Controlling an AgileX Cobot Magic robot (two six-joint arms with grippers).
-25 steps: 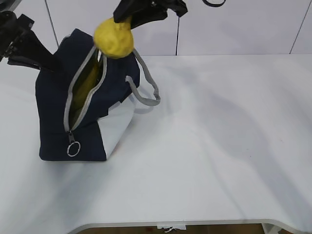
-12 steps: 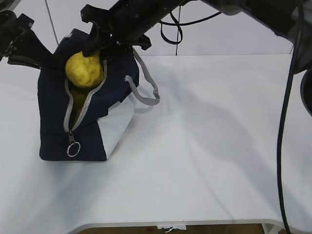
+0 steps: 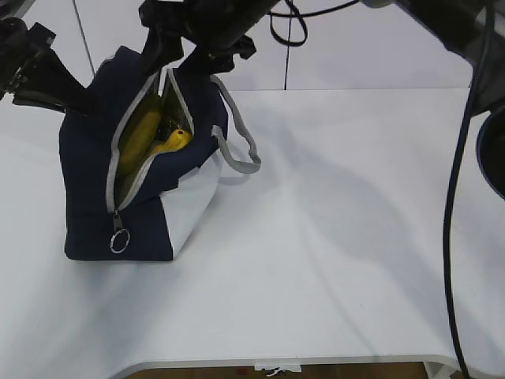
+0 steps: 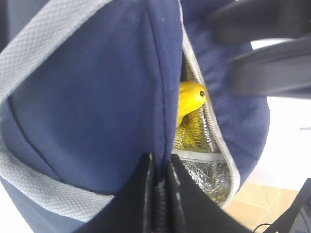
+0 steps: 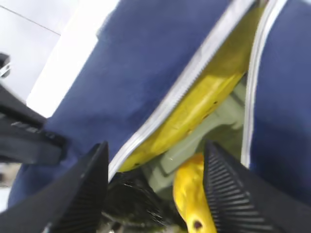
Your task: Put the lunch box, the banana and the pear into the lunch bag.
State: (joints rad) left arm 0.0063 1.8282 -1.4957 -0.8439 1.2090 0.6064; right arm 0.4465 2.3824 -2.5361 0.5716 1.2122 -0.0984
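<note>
The lunch bag gapes crooked point(image 3: 150, 148) while my left gripper holds one edge. Next, my right gripper leaves the pear and grips the opposite edge point(image 3: 200, 91) to straighten the bag.
The navy lunch bag point(image 3: 87, 181) stands at the left of the table with its zipper open. Inside it lie the banana point(image 3: 140, 130), the yellow pear point(image 3: 175, 140) and the sage-green lunch box point(image 5: 216, 124). The right wrist view looks down into the opening at the banana point(image 5: 194, 104) and the pear point(image 5: 190, 196). My right gripper point(image 3: 181, 57) is open and empty just above the opening, its jaws apart either side of the pear point(image 5: 156, 148). My left gripper point(image 3: 75, 101) is shut on the bag's upper edge point(image 4: 160, 162). The pear point(image 4: 190, 97) shows through the gap.
The bag's grey webbing handle point(image 3: 237, 150) hangs to its right, and the zipper's ring pull point(image 3: 118, 241) hangs at its front. The white table point(image 3: 355, 221) stretches to the right of the bag. My right arm's cables point(image 3: 458, 197) hang at the right.
My right gripper lowered the pear from above the bag into the opening and let it go. The pear now rests inside and the jaws stand open. The left gripper has not moved.
</note>
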